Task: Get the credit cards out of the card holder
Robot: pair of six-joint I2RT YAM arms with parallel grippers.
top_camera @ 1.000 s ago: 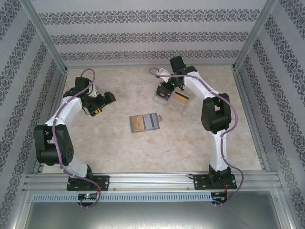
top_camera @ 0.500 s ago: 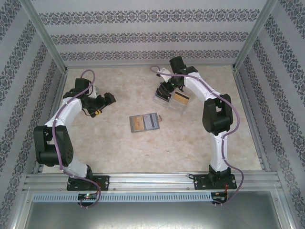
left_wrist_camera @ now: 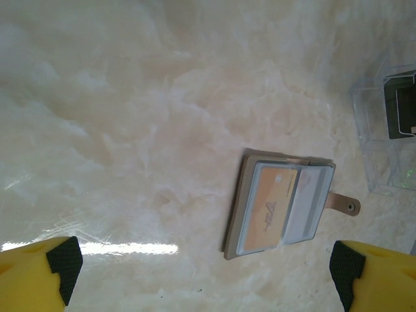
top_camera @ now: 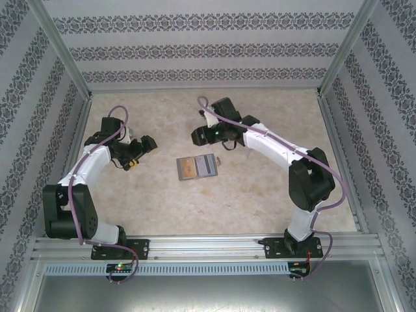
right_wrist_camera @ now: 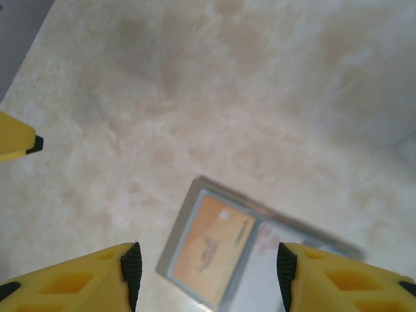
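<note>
The card holder sits snugly around the gold-yellow credit card [top_camera: 188, 168]. My left gripper should hold the holder's outer edge [top_camera: 179, 169] while my right gripper works the card out.
The grey card holder [top_camera: 196, 167] lies open and flat on the table. A gold-yellow credit card [left_wrist_camera: 266, 208] sits in one panel's pocket, and the other panel [left_wrist_camera: 307, 200] looks pale. My right gripper [top_camera: 195, 135] hovers just beyond the holder, open, with nothing between its fingers. In the right wrist view the card holder [right_wrist_camera: 247, 257] and its gold card [right_wrist_camera: 211, 250] lie below my right gripper [right_wrist_camera: 208, 276]. My left gripper [top_camera: 148, 142] hangs to the holder's left, wide open and empty, its fingertips [left_wrist_camera: 55, 273] apart at the frame's lower corners.
A clear plastic tray [left_wrist_camera: 383, 140] with a dark card [left_wrist_camera: 400, 110] in it stands beyond the holder's strap [left_wrist_camera: 343, 204]. Patterned walls and metal posts [top_camera: 65, 55] enclose the table. The left gripper's yellow fingertip [right_wrist_camera: 16, 136] appears at the right wrist view's left edge.
My right arm has swung left from the clear tray to above the card holder, and its jaws have opened. The left arm has shifted slightly.
</note>
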